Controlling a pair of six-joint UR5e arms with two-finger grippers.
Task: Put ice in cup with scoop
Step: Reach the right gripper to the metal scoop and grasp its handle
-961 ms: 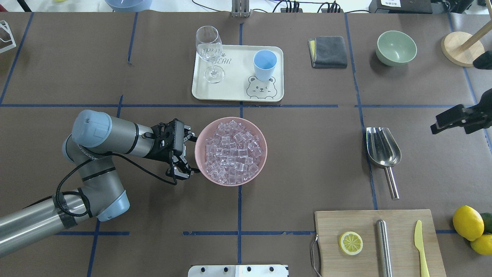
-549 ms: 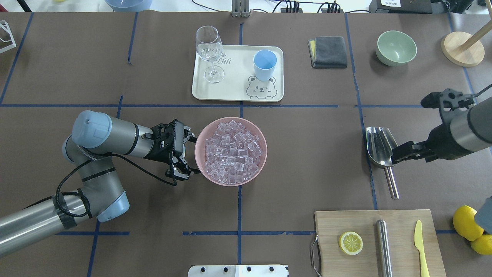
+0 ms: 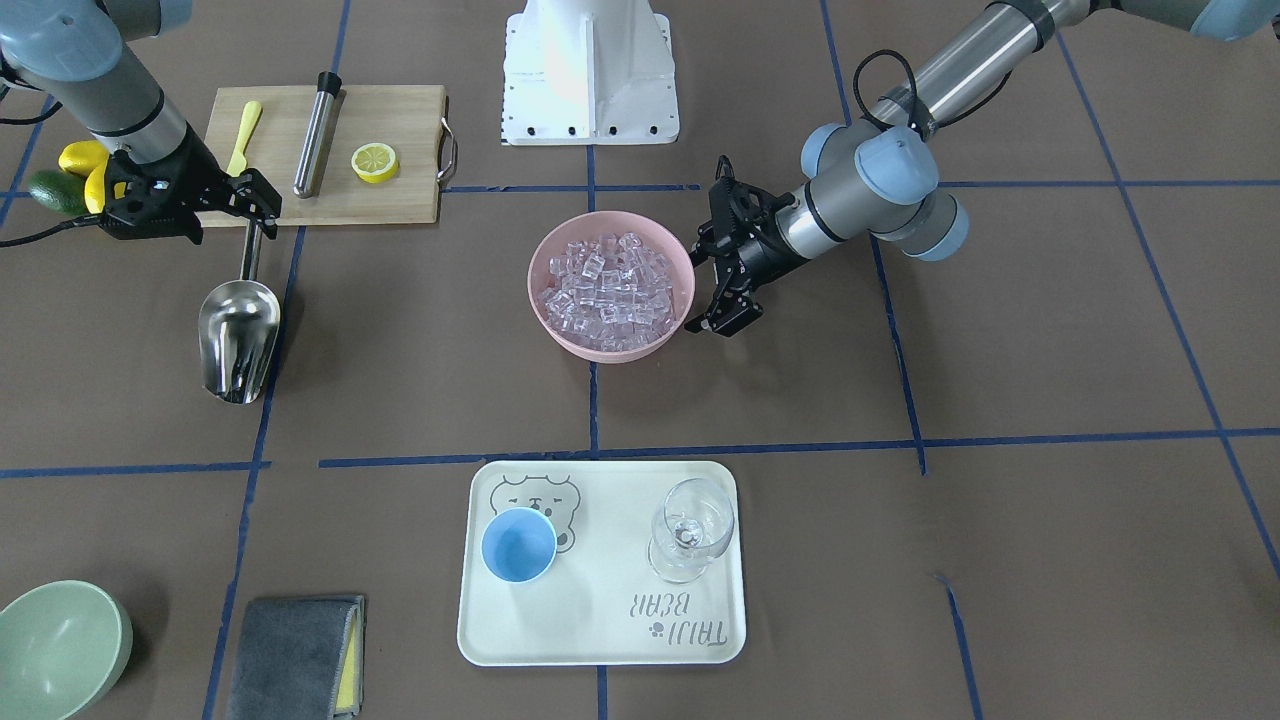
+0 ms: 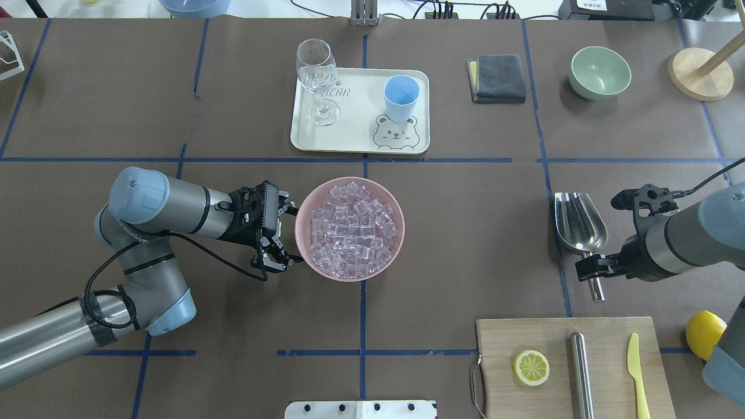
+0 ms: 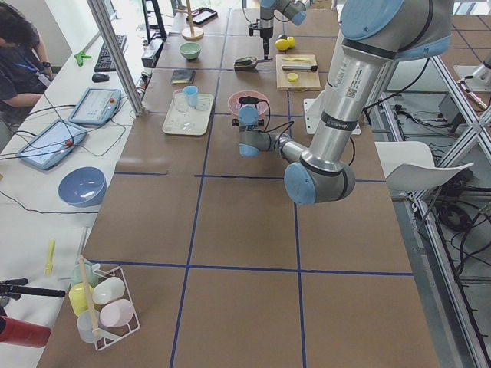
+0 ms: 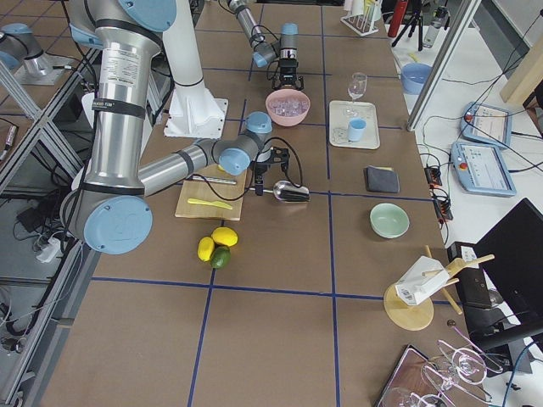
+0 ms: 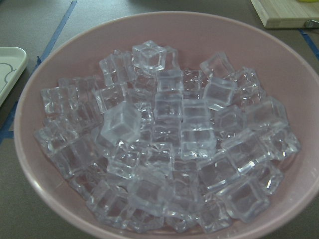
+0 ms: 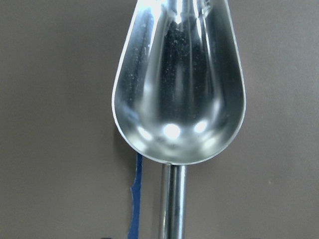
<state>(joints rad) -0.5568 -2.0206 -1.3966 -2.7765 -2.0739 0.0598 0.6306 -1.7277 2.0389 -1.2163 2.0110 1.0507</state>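
My gripper should expect a stray cube to fall over the pink bowl's rim when it scoops, because the ice (image 3: 609, 296) lies as loose, separate cubes (image 3: 593, 266).
The steel scoop (image 4: 579, 223) lies on the table at the right, trough away from the robot, and fills the right wrist view (image 8: 179, 84). My right gripper (image 4: 590, 269) hangs open just over its thin handle (image 3: 250, 255), holding nothing. The ice (image 4: 352, 230) fills a pink bowl (image 4: 304, 247) at the table's middle; the left wrist view shows the cubes (image 7: 169, 144) close up. My left gripper (image 4: 283, 235) is open beside the bowl's left rim. The light-blue cup (image 4: 401, 97) stands upright and empty on a cream tray (image 4: 355, 139).
A wine glass (image 4: 317, 75) shares the tray. A cutting board (image 4: 500, 337) with a lemon slice, a steel cylinder and a yellow knife lies near the right arm, with a lemon (image 4: 704, 334) beside it. A grey cloth (image 4: 497, 78) and a green bowl (image 4: 600, 73) sit far right.
My right arm has swung in from the table's right edge and come down over the scoop's handle. The left arm, bowl and cup have not moved.
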